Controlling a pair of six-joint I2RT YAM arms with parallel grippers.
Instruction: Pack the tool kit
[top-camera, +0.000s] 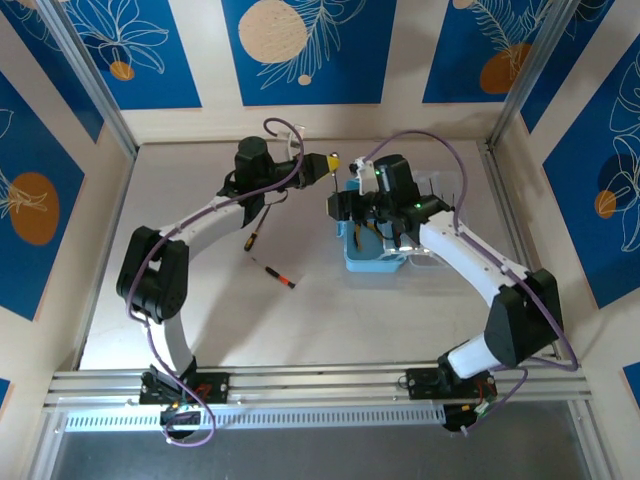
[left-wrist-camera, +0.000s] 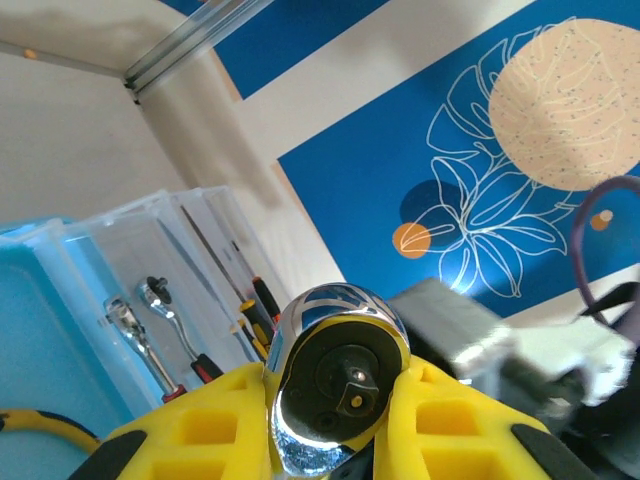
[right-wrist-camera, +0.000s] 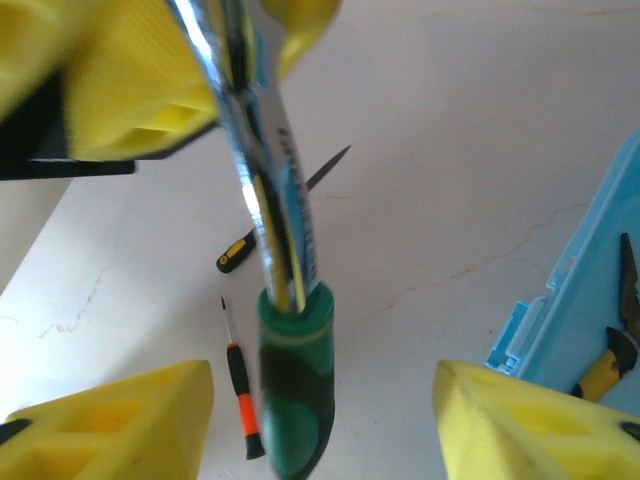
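The ratchet wrench's head (left-wrist-camera: 343, 372) is in my left gripper, far from the clear lid. My right gripper should take the green handle (right-wrist-camera: 297, 380) and put the wrench there.
A silver ratchet wrench (left-wrist-camera: 340, 385) hangs in the air, and my left gripper (left-wrist-camera: 340, 425) is shut on its head. In the right wrist view its chrome shaft (right-wrist-camera: 265, 180) runs down to a green-and-black handle (right-wrist-camera: 295, 400). My right gripper (right-wrist-camera: 325, 425) is open around that handle, with a gap on both sides. The light-blue case (top-camera: 375, 255) lies under the right arm, and yellow-handled pliers (right-wrist-camera: 605, 365) lie in it. Its clear lid (left-wrist-camera: 150, 270) lies open on the table. In the top view both grippers meet above the case's left edge, the left gripper (top-camera: 330, 163) over the right gripper (top-camera: 342, 208).
Two tools lie loose on the table left of the case: a yellow-and-black file (top-camera: 252, 240) and a red-and-black screwdriver (top-camera: 280, 277). In the clear lid I see two ratchets (left-wrist-camera: 150, 330) and more screwdriver handles (left-wrist-camera: 262, 305). Walls close off the table at the back and sides.
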